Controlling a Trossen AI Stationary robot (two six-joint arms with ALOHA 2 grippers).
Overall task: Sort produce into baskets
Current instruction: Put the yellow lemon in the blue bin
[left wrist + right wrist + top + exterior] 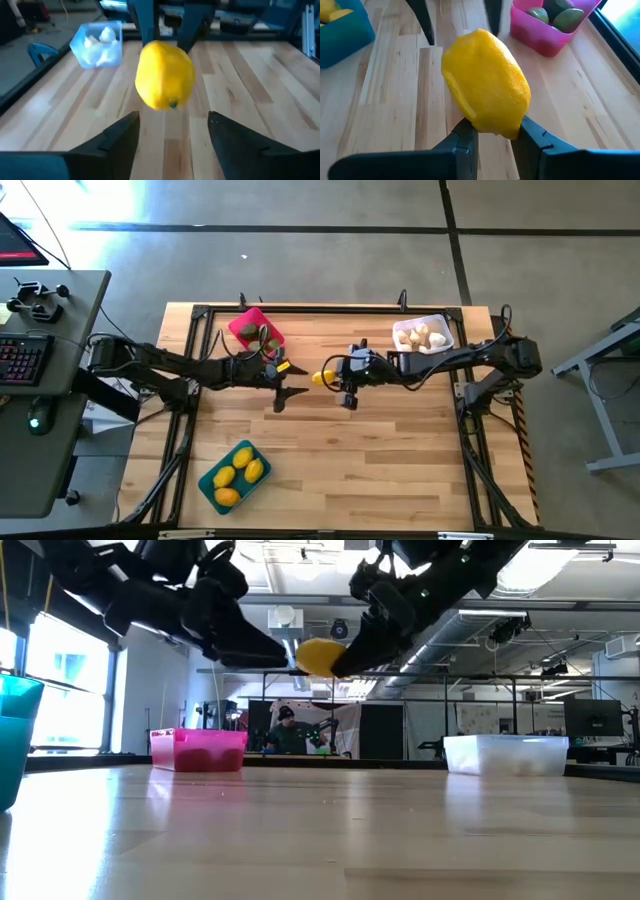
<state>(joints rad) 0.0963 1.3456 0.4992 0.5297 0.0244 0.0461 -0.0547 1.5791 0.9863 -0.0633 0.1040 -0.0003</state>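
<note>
The teal basket (235,477) is far from the robot's right gripper, so the left gripper should take hold of the lemon's loose end (305,656) before the right gripper opens, and then bring it to the basket.
My right gripper (333,377) is shut on a yellow lemon (321,378) above the table's middle, well clear of the wood in the low view (318,657). My left gripper (297,382) is open and empty just left of the lemon, its fingers (125,131) pointing at it with a gap between. The pink basket (254,330) at the far left holds green produce. The whitish basket (424,335) at the far right holds white bulbs. The teal basket (234,473) near the front left holds lemons. My right gripper pinches the lemon between its two fingers (465,137) at the end nearest the wrist (492,125). The fingers slant down from the table's right. Most of the lemon sticks out beyond the fingertips toward my left gripper, lifted clear of the table.
A black frame (330,308) runs around the wooden table. A desk with a keyboard (25,360) stands beyond the left edge. Bare wood lies between the baskets, in the middle and at the front right (380,470). A person (288,732) shows far behind the table.
</note>
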